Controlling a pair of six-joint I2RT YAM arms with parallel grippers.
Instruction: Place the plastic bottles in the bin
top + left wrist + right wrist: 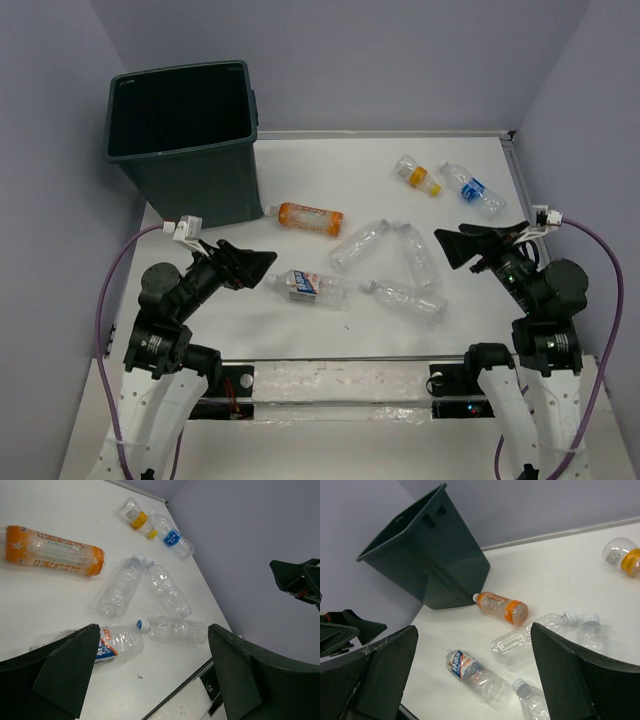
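The orange-labelled bottle (308, 219) is lying apart from the other bottles, so my left gripper should keep going toward it until the open fingers are on both sides of its body (298, 217).
The tall dark grey-green bin (190, 135) stands at the far left of the table; it also shows in the right wrist view (427, 555). Several plastic bottles lie on the white table: an orange-labelled one (310, 217) next to the bin, one with a blue and white label (308, 287) near my left gripper, three clear ones (360, 245) (415, 255) (408, 300) in the middle, a yellow-capped one (416, 174) and a blue-labelled one (473, 189) at the far right. My left gripper (262, 264) is open and empty. My right gripper (447, 245) is open and empty.
The table's raised rim (515, 170) runs along the right and back sides. Purple walls close the space on three sides. A cable (110, 290) loops from each wrist. The table's front edge (350, 358) lies just ahead of the arm bases.
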